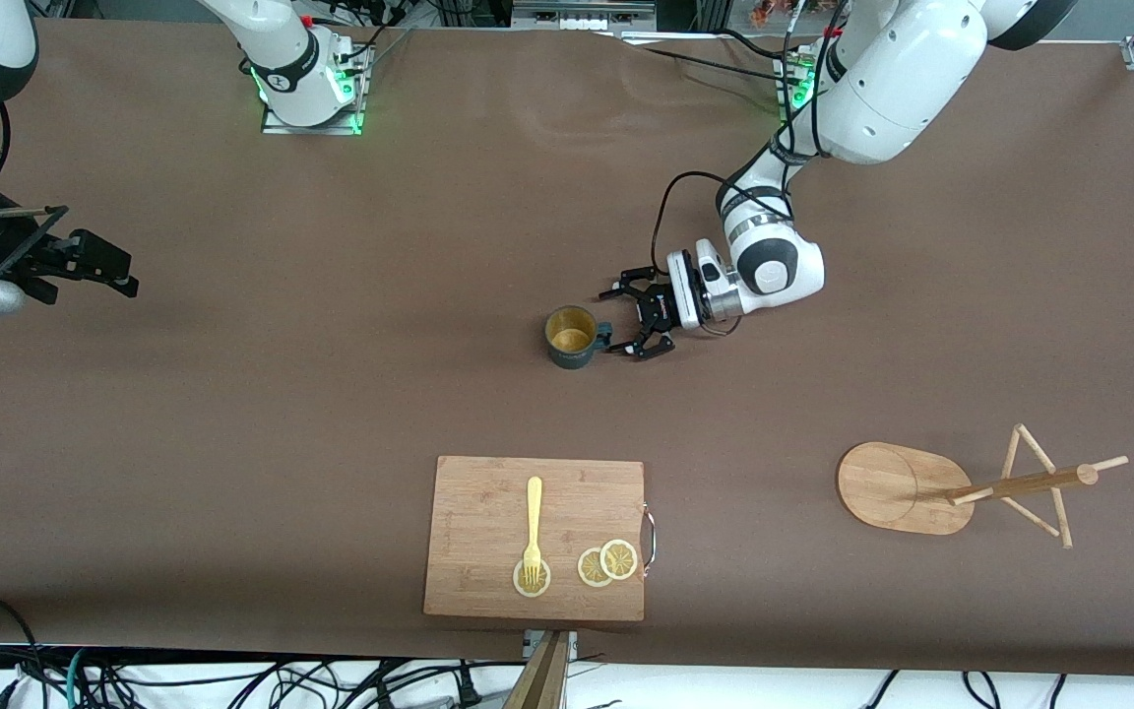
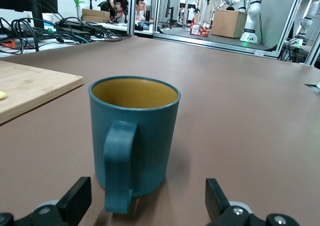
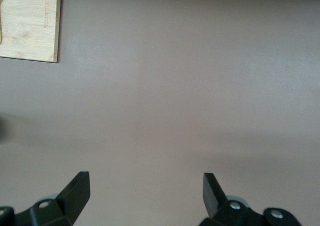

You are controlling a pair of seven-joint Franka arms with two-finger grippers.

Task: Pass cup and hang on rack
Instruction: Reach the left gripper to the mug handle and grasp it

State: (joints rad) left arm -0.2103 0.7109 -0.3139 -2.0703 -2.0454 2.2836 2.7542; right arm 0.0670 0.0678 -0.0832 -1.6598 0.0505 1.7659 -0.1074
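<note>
The cup will slide over a wooden peg, opening first, when the robot tips it, because the cup's opening [image 1: 571, 330] is much wider than the rack's slim pegs [image 1: 1036, 448].
The dark teal cup [image 1: 572, 337] stands upright mid-table, its yellow inside showing and its handle turned toward my left gripper [image 1: 621, 321]. That gripper sits low beside the cup, open, fingers apart from the handle. In the left wrist view the cup [image 2: 135, 131] fills the middle and my left gripper [image 2: 146, 195] has a finger on either side of the handle, not touching. The wooden rack [image 1: 892, 487] stands toward the left arm's end, nearer the front camera. My right gripper [image 1: 119, 273] waits open at the right arm's end, with only bare table below it [image 3: 145, 186].
A wooden cutting board [image 1: 535, 537] lies near the table's front edge with a yellow fork [image 1: 533, 527] and lemon slices [image 1: 606, 563] on it. Its corner shows in both wrist views [image 2: 30, 85] [image 3: 30, 25]. Cables run along the table edges.
</note>
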